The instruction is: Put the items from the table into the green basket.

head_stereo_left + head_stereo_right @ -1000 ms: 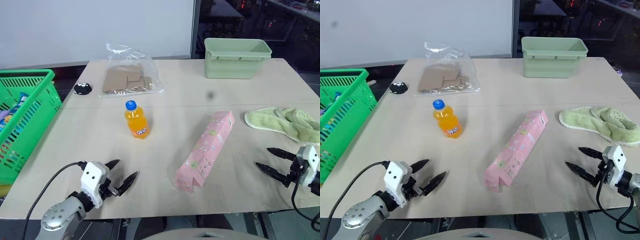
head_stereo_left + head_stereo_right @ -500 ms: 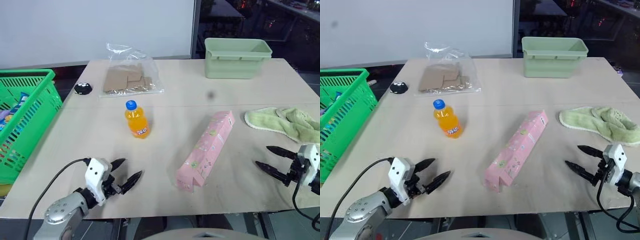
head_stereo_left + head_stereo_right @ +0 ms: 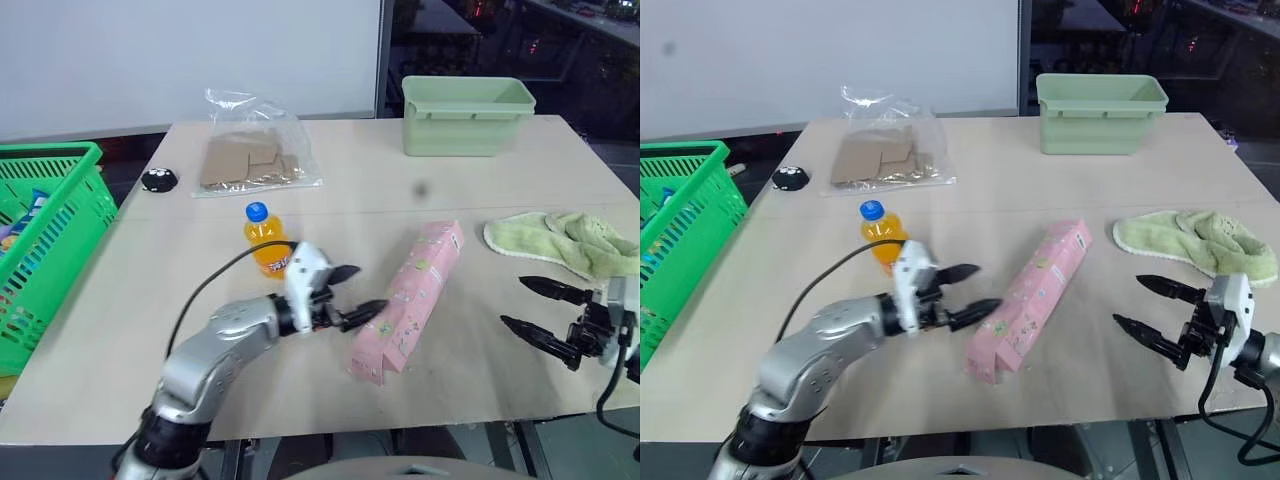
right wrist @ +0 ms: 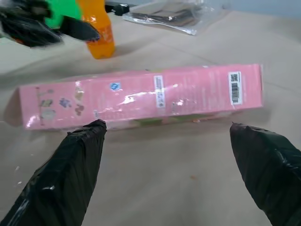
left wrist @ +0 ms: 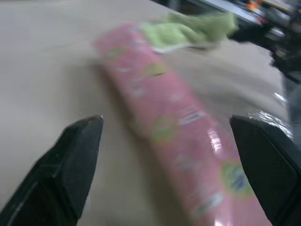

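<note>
I should keep lowering my left gripper over the pink carton's near half, as its open fingers line up across the carton's narrow width, until they straddle it, then close them.
The long pink carton lies slantwise on the table's middle right. My left gripper is open just left of the carton's near half, fingertips close to its side and nothing between them. In the left wrist view the carton runs between the spread fingers. The orange bottle with a blue cap stands upright behind my left hand, its base partly hidden. My right gripper is open near the table's right front and points at the carton. The green basket sits beyond the table's left edge.
A pale green tub stands at the back right. A clear bag of cardboard pieces and a small black object lie at the back left. A green cloth lies just beyond my right gripper.
My left arm swung from the table's front left corner rightward and forward, up to the pink carton. My right gripper rose slightly. Both grippers stayed open.
</note>
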`<state>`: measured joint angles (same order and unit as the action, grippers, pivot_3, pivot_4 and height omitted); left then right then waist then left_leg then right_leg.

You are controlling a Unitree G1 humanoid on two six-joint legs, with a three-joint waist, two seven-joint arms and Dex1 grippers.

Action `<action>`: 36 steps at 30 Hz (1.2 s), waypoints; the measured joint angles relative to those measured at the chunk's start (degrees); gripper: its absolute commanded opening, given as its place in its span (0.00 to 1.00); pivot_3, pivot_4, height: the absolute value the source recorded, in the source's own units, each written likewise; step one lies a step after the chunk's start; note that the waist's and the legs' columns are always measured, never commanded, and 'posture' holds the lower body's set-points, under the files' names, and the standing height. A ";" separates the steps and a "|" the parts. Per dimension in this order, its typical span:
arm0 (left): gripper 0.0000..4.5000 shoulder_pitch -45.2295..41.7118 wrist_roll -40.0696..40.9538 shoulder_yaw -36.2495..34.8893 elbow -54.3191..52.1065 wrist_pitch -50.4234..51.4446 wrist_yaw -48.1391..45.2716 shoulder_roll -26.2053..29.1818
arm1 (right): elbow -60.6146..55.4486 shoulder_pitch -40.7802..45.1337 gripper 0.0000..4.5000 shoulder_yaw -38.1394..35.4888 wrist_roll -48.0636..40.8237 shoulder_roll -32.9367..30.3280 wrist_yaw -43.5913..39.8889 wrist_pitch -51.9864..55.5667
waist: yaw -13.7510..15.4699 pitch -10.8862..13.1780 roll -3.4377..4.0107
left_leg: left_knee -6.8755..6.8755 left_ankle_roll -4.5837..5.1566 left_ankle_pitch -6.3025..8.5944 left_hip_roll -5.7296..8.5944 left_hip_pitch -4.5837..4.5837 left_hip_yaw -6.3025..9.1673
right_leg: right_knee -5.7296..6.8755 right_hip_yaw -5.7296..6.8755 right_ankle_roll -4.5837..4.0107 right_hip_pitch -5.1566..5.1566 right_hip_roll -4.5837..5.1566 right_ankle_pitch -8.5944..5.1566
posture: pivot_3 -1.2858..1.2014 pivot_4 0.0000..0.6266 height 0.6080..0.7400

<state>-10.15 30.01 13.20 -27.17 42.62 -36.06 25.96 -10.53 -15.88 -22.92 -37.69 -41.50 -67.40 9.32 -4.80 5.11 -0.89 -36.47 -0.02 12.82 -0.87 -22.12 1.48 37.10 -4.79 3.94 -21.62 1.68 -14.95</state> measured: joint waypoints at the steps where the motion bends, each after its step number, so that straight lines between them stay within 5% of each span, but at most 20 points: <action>1: 0.98 -0.99 -0.74 1.00 0.61 0.51 0.17 -0.05 | -0.29 -0.30 1.00 -0.32 -0.13 0.01 0.24 0.21 | -0.44 0.00 0.00 | 0.00 0.00 0.00 -0.01 -0.02 0.04 | 0.00 0.01 0.01 0.00 -0.02 0.00 | 0.44 0.08 1.00; 11: 0.98 -9.21 -2.79 5.35 1.31 14.07 6.90 -2.57 | -2.92 -5.28 1.00 -3.39 -0.56 0.25 0.60 0.37 | -4.07 -0.01 0.01 | 0.00 0.00 0.00 -0.01 0.04 0.09 | 0.03 0.01 -0.01 0.03 -0.04 -0.01 | 0.41 0.09 1.00; 20: 0.98 -16.52 -3.85 6.57 -0.13 32.04 15.79 -8.09 | -4.48 -6.90 1.00 -4.81 -0.62 1.28 1.08 0.29 | -5.15 -0.02 0.03 | -0.02 -0.01 0.00 0.19 -0.02 0.29 | 0.02 0.03 0.01 0.05 0.02 -0.02 | 0.41 0.11 1.00; 32: 0.98 -18.57 -6.25 6.27 0.97 41.11 22.01 -14.29 | -4.48 -7.49 1.00 -5.18 -0.75 1.32 1.01 0.29 | -5.57 0.04 -0.07 | -0.02 -0.02 0.01 0.25 0.01 0.36 | 0.00 0.03 0.08 0.12 0.04 -0.08 | 0.41 0.13 1.00; 36: 0.70 -18.78 -6.76 6.52 0.90 41.45 22.66 -14.41 | -4.46 -7.38 1.00 -5.17 -0.74 1.35 1.01 0.29 | -5.57 0.06 -0.10 | -0.02 -0.02 0.01 0.25 0.04 0.35 | 0.00 0.03 0.08 0.14 0.05 -0.08 | 0.41 0.13 1.00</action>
<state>-28.94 23.26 19.72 -26.27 84.06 -13.40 11.55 -14.99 -23.26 -28.09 -38.43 -40.15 -66.39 9.60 -10.37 5.17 -0.99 -36.48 -0.03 12.83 -0.61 -22.09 1.84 37.10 -4.77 4.03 -21.49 1.74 -15.03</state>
